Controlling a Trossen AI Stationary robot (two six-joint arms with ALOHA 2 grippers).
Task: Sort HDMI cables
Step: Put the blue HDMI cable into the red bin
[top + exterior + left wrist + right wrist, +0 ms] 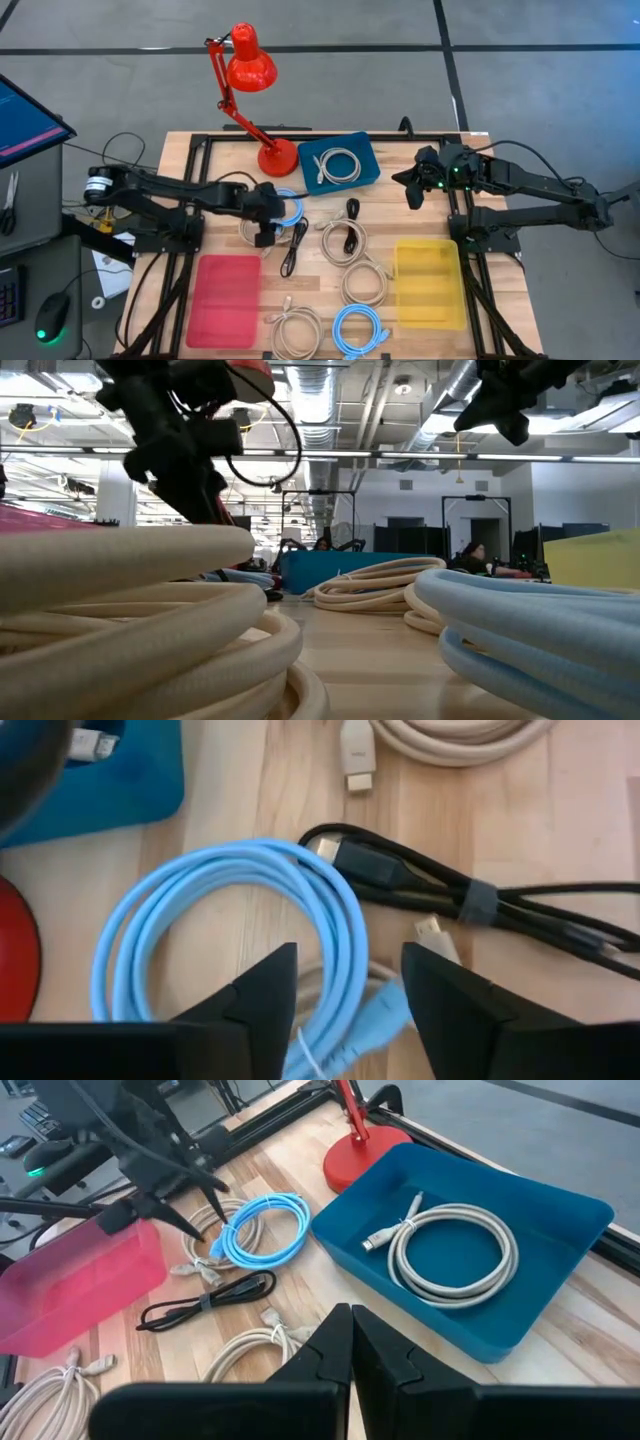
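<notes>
A thin white tie (pixel 310 1054) holds the strands together. The light-blue coil (pixel 342 932) will therefore stay round and come up as one ring when I lift it.
A light-blue coiled HDMI cable (pixel 215 910) lies flat on the wooden table, partly on top of a beige coil (pixel 248 230). My left gripper (pixel 350 975) hangs open just over the blue coil's rim, one finger on each side of the strands. A black folded bundle (pixel 455 890) lies close beside it. More beige coils (pixel 365 283), a second black bundle (pixel 350 222) and another light-blue coil (pixel 360 330) lie across the table's middle and near side. One beige coil (pixel 450 1250) rests in the blue tray (pixel 560 1220). My right gripper (pixel 350 1330) is shut and raised, right of that tray.
A pink tray (pixel 227 300) sits near left and a yellow tray (pixel 430 283) near right. The red desk lamp (pixel 250 60) stands with its base (pixel 277 157) beside the blue tray's left end, close to my left arm. Black frame rails run along the table's edges.
</notes>
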